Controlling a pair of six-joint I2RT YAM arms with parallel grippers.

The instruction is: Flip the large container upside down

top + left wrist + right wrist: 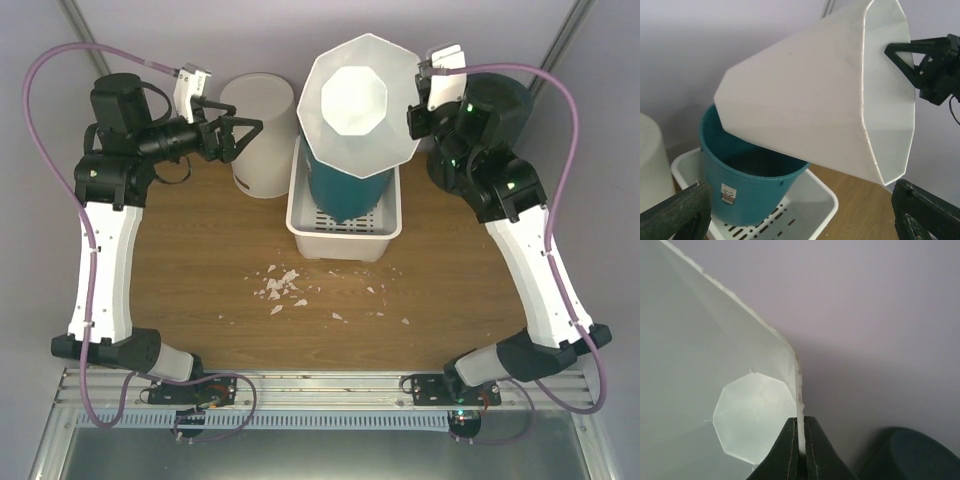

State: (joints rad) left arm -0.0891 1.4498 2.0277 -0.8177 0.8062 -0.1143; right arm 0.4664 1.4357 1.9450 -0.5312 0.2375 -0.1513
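Next, my right gripper carries the large container over and hands it to my left gripper, because the large container's free rim (pixel 301 100) hangs beyond my left gripper's open fingers (pixel 250 135).
The large white faceted container (pixel 358 105) hangs tilted in the air over a teal bucket (pixel 345 190), its mouth facing up and to the front. My right gripper (pixel 420 108) is shut on its rim; in the right wrist view the thin rim (pixel 800 390) sits pinched between the fingers of the right gripper (pixel 801 442). The left wrist view shows the container (pixel 805 95) from the side, with the right gripper (pixel 902 55) at its rim. My left gripper (pixel 243 135) is open and empty, left of the container.
The teal bucket (pixel 745 185) stands in a white slotted basket (pixel 385 235). A white cylindrical container (pixel 262 140) stands at the back left beside my left gripper. White crumbs (pixel 283 285) lie on the wooden table in front of the basket.
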